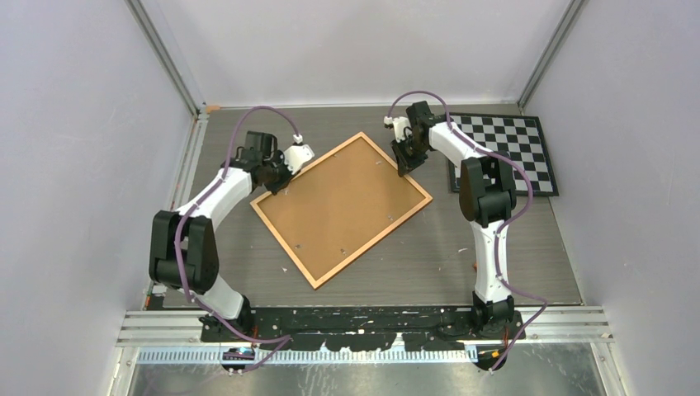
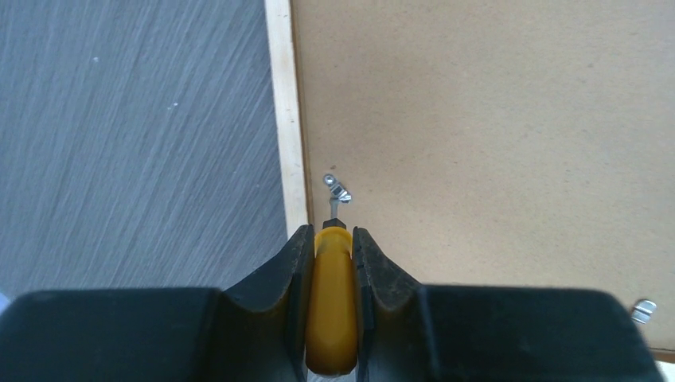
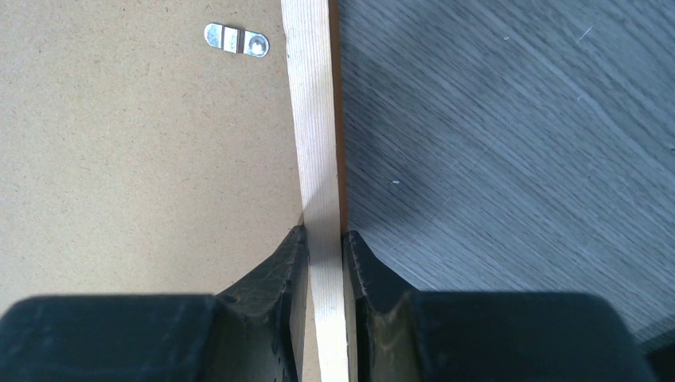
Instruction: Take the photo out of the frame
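Next, I open my right gripper, push the frame's nearby corner (image 1: 428, 198) with it to turn the frame straighter, and then grip the frame's adjoining border, because the frame (image 1: 340, 210) lies slanted between my grippers.
The frame (image 1: 373, 242) lies face down at mid-table, its brown backing board (image 1: 341, 208) up. The photo is hidden beneath it. My left gripper (image 1: 278, 183) is at the frame's left corner, shut on a yellow screwdriver handle (image 2: 333, 302). The screwdriver's metal tip touches a small silver clip (image 2: 337, 189) beside the pale wooden border (image 2: 286, 119). My right gripper (image 1: 406, 165) is at the frame's upper right edge. In the right wrist view it (image 3: 325, 237) is shut on the wooden border (image 3: 312, 119), one finger on the board side and one on the table side.
A black-and-white checkerboard (image 1: 508, 153) lies at the back right, behind the right arm. Another clip (image 3: 236, 40) sits on the board near the right gripper, and one more (image 2: 643, 309) shows at the left wrist view's right edge. Grey walls enclose the table.
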